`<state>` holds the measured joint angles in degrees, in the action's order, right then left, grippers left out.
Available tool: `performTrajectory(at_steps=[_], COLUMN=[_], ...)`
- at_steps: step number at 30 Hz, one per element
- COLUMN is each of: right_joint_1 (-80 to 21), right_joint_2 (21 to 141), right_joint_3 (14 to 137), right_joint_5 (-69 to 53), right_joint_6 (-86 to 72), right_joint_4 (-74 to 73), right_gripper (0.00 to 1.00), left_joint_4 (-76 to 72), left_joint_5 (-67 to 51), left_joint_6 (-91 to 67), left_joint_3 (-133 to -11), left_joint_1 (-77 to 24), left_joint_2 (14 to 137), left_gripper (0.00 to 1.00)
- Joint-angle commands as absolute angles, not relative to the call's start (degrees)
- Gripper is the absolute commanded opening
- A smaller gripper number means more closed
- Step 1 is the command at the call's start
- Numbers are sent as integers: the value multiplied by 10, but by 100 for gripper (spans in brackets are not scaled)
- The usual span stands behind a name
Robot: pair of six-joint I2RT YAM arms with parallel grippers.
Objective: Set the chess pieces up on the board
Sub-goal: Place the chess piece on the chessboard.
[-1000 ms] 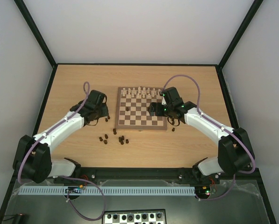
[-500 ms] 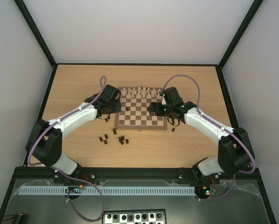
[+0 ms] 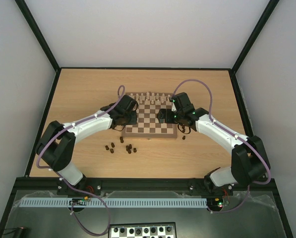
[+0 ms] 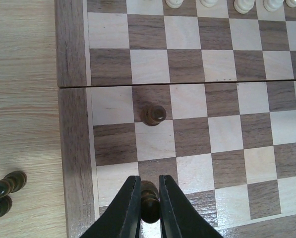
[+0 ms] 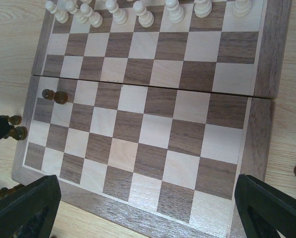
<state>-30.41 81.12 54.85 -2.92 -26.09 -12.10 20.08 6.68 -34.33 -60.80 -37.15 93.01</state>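
Observation:
A dark piece [image 4: 153,115] is too far forward by the board's seam. Next, my left gripper puts its own piece down first, then moves the dark piece back beside it [image 4: 162,167].
The wooden board [image 3: 152,125] lies mid-table. My left gripper [image 3: 129,115] hangs over the board's near-left corner, and in the left wrist view it [image 4: 148,179] is shut on a dark brown chess piece [image 4: 150,203]. One dark piece [image 4: 153,115] stands on a square just ahead of it, and it also shows in the right wrist view [image 5: 56,95]. Several dark pieces [image 3: 122,145] lie loose on the table near the board's front-left. My right gripper [image 3: 163,116] is wide open and empty above the board's right half [image 5: 152,129].
Cream chessmen [image 3: 148,96] line the board's far rows. A dark piece [image 3: 184,138] lies just right of the board's front corner. Loose dark pieces [image 4: 6,186] lie left of the board's border. A black-and-white checkered board [image 3: 143,231] sits below the table's near edge.
My left arm has swung right, from the table left of the board to over the board's left side, with the dark piece in its jaws. The right arm has not moved.

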Motion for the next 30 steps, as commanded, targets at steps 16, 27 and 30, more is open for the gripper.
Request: performTrajectory(at_steps=[16, 27, 30], right_joint_1=[-308, -308, -308], right_joint_2=[823, 828, 829], right_joint_3=[541, 540, 540], right_joint_5=[-35, -38, -39], right_joint_6=[-258, -258, -258], right_joint_4=[-127, -124, -124], right_gripper=[97, 97, 97], left_joint_4=[196, 185, 184], left_joint_5=[107, 104, 103], left_joint_6=[-352, -355, -356], left_joint_3=[-588, -577, -575], left_joint_1=[-377, -378, -378], left_joint_2=[951, 956, 957], left_gripper=[9, 11, 12])
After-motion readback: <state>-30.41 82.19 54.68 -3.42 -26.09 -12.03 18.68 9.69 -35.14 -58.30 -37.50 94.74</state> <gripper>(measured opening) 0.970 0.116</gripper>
